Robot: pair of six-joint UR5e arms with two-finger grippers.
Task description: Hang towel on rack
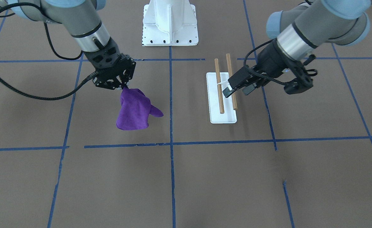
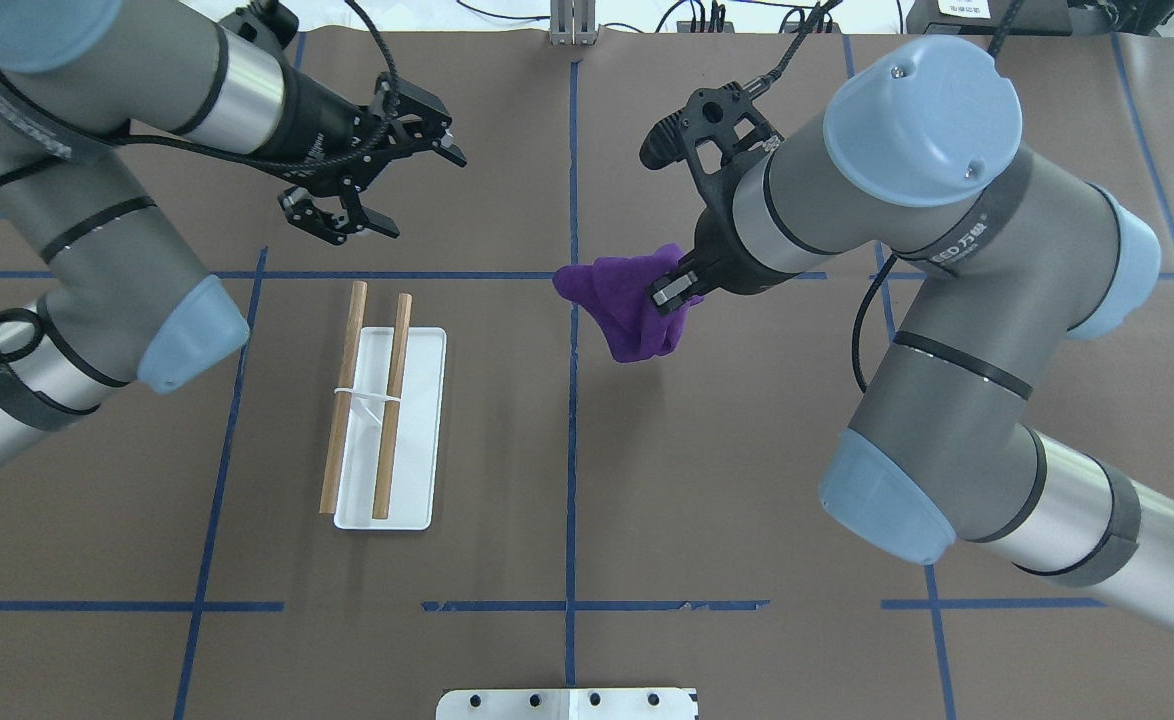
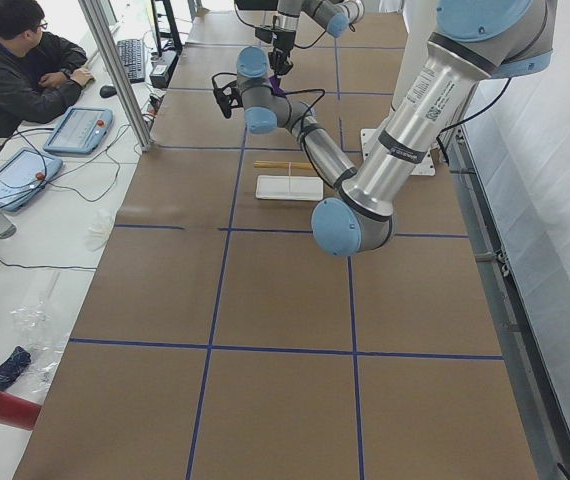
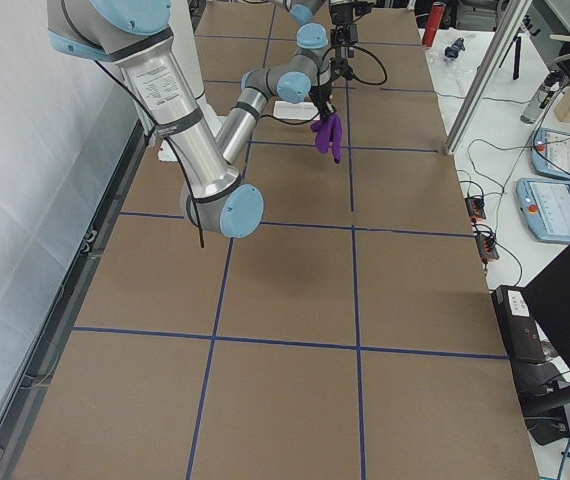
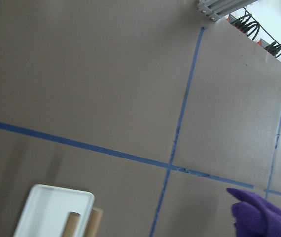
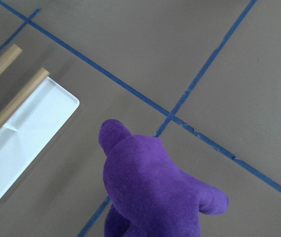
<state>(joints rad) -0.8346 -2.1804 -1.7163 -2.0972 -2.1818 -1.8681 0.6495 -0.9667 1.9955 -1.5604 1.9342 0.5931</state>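
Observation:
The purple towel will drape in crumpled folds when the robot carries it over the dowels, because it hangs bunched up with a loose corner jutting out.
The purple towel hangs bunched from my right gripper, which is shut on its top edge and holds it above the table. In the overhead view the towel hangs under that gripper, right of the rack. The rack has two wooden dowels over a white base plate. My left gripper is open and empty. It hovers beside the rack's far end. The right wrist view shows the towel and the rack.
The white bolted robot pedestal stands at the table's robot side. Blue tape lines cross the brown table. An operator sits at a side desk with tablets, beyond the table's edge.

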